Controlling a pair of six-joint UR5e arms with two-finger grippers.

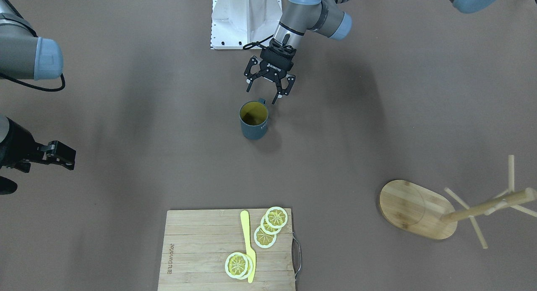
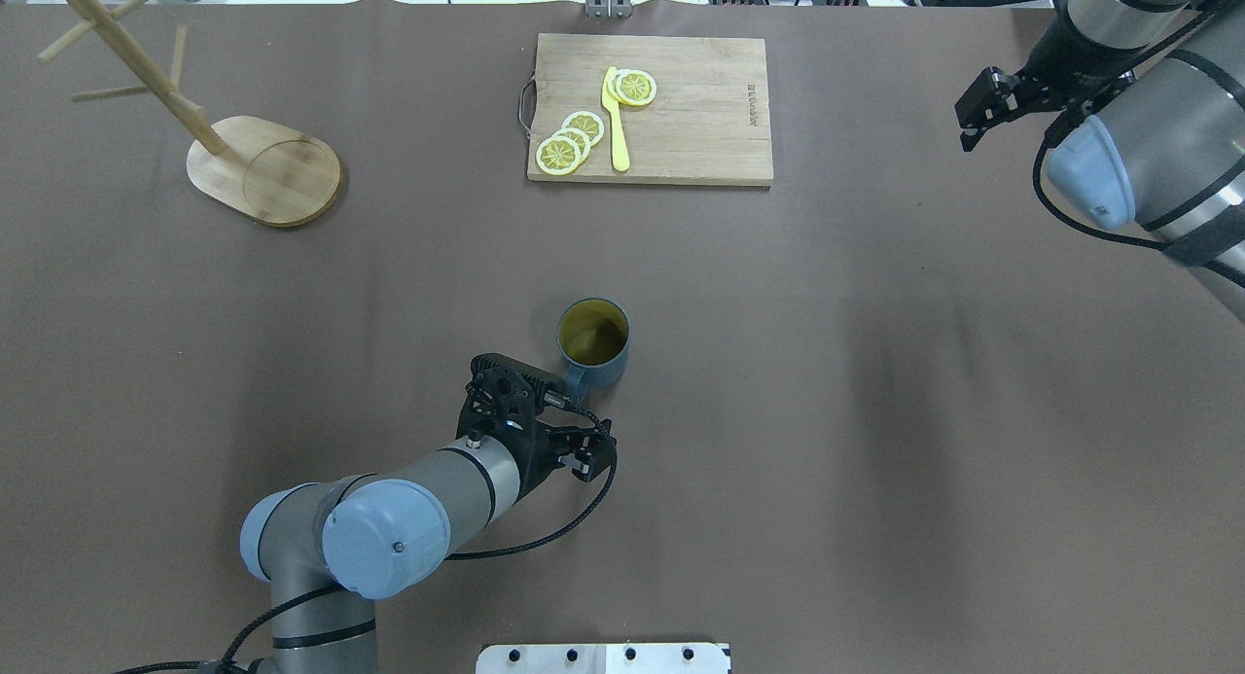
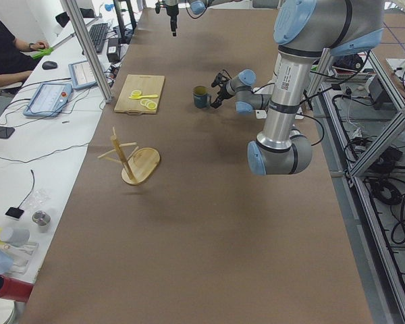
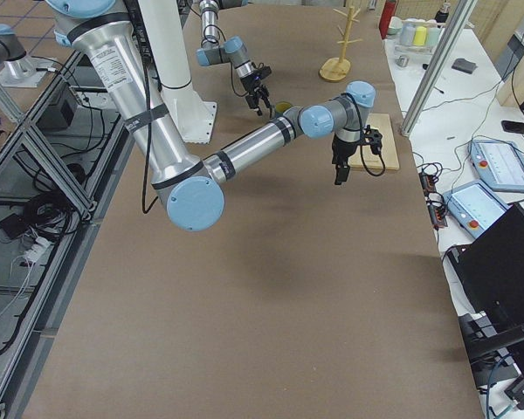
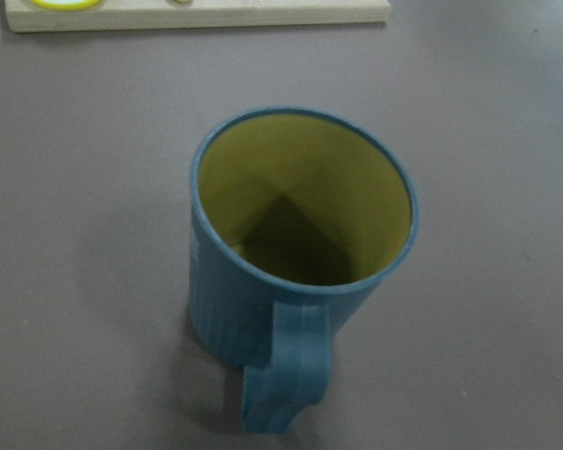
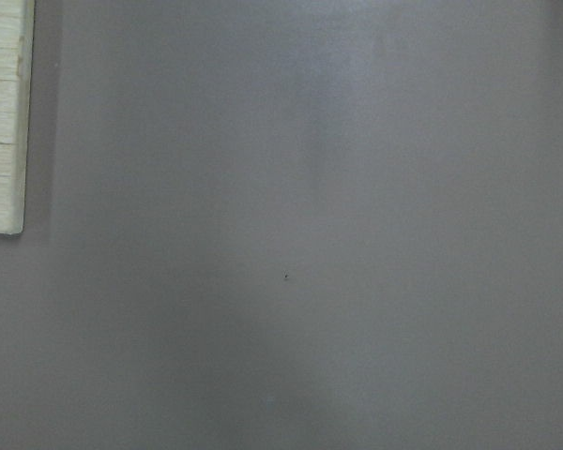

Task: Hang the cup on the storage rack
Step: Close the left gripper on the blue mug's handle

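Note:
My gripper will push the cup onto a peg, and the cup will slip over it opening first, because the cup's opening (image 1: 254, 114) is wider than the storage rack's slim wooden pegs (image 1: 478, 232).
The cup (image 1: 254, 121) is a slate-blue mug with a yellow inside. It stands upright mid-table (image 2: 594, 341) with its handle turned toward the robot. My left gripper (image 1: 263, 94) is open just behind the handle (image 2: 576, 423) and does not touch it. In the left wrist view the cup (image 5: 300, 244) stands mid-frame, handle nearest. The storage rack (image 1: 415, 211) is a bamboo mug tree that stands upright at the far left (image 2: 263, 168), its pegs bare. My right gripper (image 2: 976, 110) hangs open and empty over the far right of the table (image 1: 63, 156).
A slatted cutting board (image 2: 681, 110) with lemon slices (image 2: 569, 139) and a yellow knife (image 2: 615, 120) lies at the far middle edge. The white mount plate (image 1: 243, 18) is at the robot's base. Brown table (image 2: 875, 411) surrounds the cup.

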